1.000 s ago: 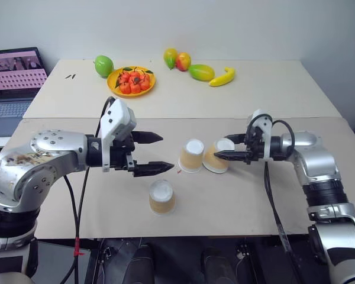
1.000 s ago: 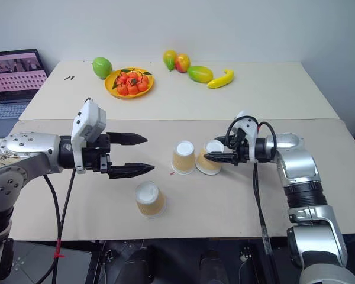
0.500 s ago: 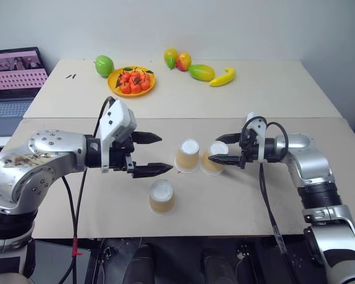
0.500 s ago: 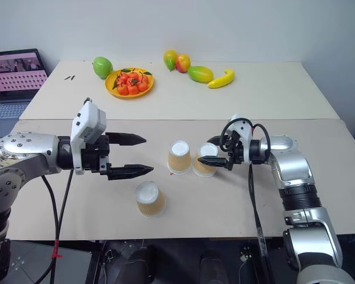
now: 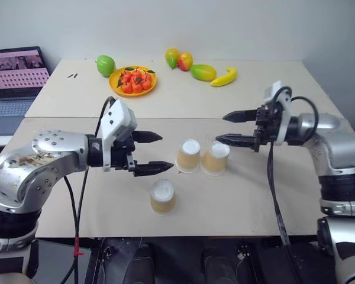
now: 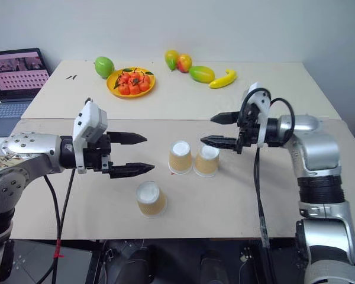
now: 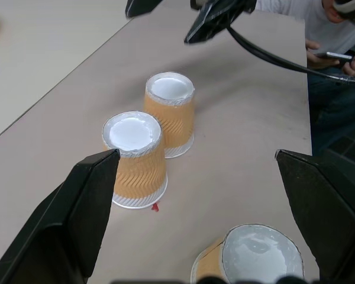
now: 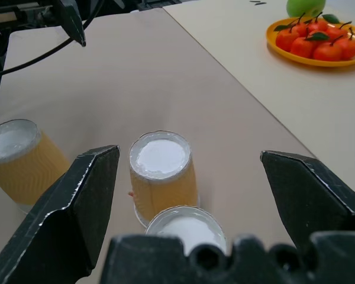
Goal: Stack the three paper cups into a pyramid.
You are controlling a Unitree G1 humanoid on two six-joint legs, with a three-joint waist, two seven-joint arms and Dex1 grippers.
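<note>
The pair's white bases [image 5: 205, 147] stand close together. The third cup [image 5: 163, 197] will reach over both and stay standing when I lower it across.
Three tan ribbed paper cups stand upside down on the near table, white bases up. Two of them, one [image 5: 189, 155] and another [image 5: 215, 158], stand side by side in the middle. The third cup [image 5: 163, 196] stands alone nearer the front edge. My left gripper [image 5: 164, 152] is open and empty, hanging level just left of the pair. My right gripper [image 5: 221, 128] is open and empty too, raised above and to the right of the right-hand cup. The left wrist view has the pair [image 7: 136, 160] between its fingers [image 7: 65, 225].
On the far table sit an orange plate [image 5: 113, 83] of small red fruit, a green fruit [image 5: 105, 64], mangoes [image 5: 178, 59], and a banana [image 5: 225, 77]. A laptop [image 5: 15, 77] stands at the far left. A person's hand [image 7: 337, 53] holds a phone beyond the table.
My right gripper opened, let go of the tilted right-hand cup, and rose away from it. That cup now stands upright beside the other. The left gripper kept still.
</note>
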